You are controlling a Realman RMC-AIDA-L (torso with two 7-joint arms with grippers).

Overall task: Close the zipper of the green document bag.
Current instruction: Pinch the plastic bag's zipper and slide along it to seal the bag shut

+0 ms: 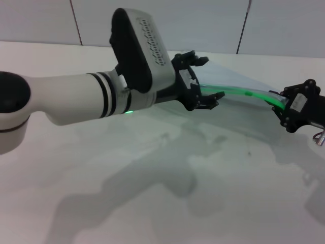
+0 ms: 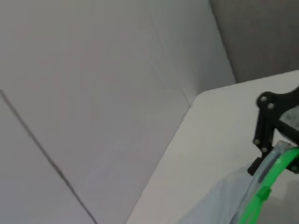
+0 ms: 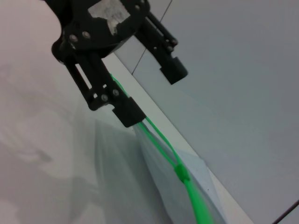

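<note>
My right gripper is holding the zipper's far end [image 1: 276,100] and the slider tab [image 1: 248,93] is beyond my left gripper's fingers, so next my left gripper moves forward and grips the slider tab.
The green document bag [image 1: 231,76] is a translucent grey-blue pouch raised off the white table, its bright green zipper [image 1: 238,92] running between my two grippers. A small slider tab [image 3: 182,173] sits partway along the zipper, also showing as the slider tab [image 2: 264,192] in the left wrist view. My left gripper [image 1: 210,78] is open, and the zipper runs on past its fingers [image 3: 126,109]. At the right, my right gripper [image 1: 285,103] is shut on the zipper's far end. The bag [image 3: 170,196] hangs below the zipper [image 3: 161,142].
The white table [image 1: 152,193] spreads out below both arms, carrying their shadows. A pale panelled wall [image 1: 203,20] stands behind the table's far edge. My bulky left forearm [image 1: 76,101] reaches across from the left.
</note>
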